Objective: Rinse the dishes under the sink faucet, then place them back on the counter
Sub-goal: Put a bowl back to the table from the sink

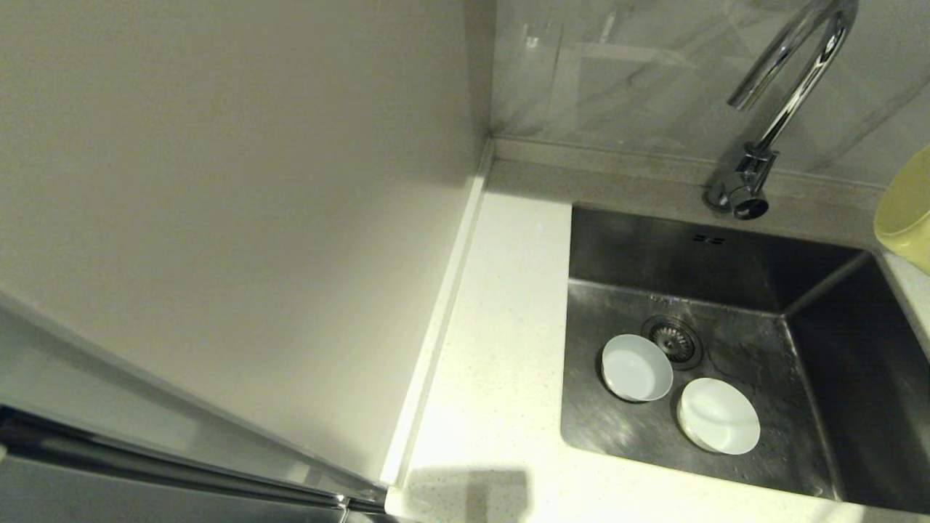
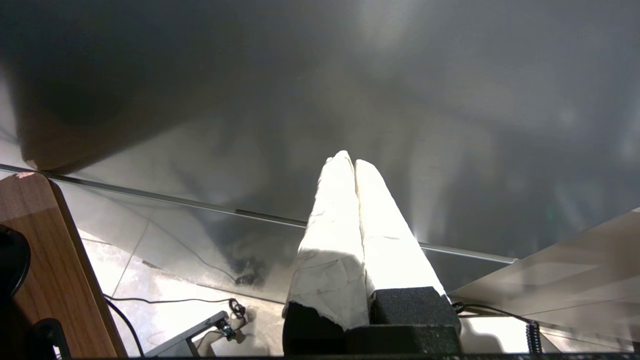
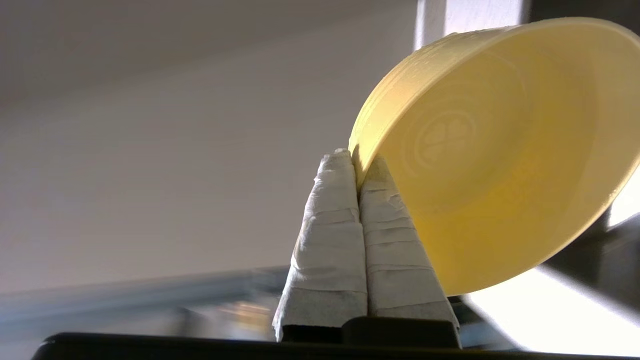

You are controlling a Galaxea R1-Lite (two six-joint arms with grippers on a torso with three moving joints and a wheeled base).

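My right gripper is holding the yellow bowl (image 1: 909,213), which hangs tipped past the sink's edge. It should swing the bowl over the sink (image 1: 850,318) before it puts the bowl down upright on the counter.
My right gripper (image 3: 356,159) is shut on the rim of the yellow bowl (image 3: 500,160), which is tilted with its inside facing the wrist camera. In the head view a slice of that yellow bowl (image 1: 908,211) shows at the right edge, raised beside the faucet (image 1: 785,94). The pale grey-blue bowl (image 1: 636,367) lies in the sink (image 1: 690,254) next to the drain (image 1: 673,339). The white bowl (image 1: 719,415) lies nearer the sink's front. The white speckled counter (image 1: 501,349) runs along the sink's left. My left gripper (image 2: 353,162) is shut on nothing, off to the side over a dark panel.
A plain pale side panel (image 1: 240,189) rises at the left of the counter. A marbled tile wall (image 1: 639,65) stands behind the faucet. In the left wrist view a wooden board (image 2: 45,260), cables and floor lie below the left gripper.
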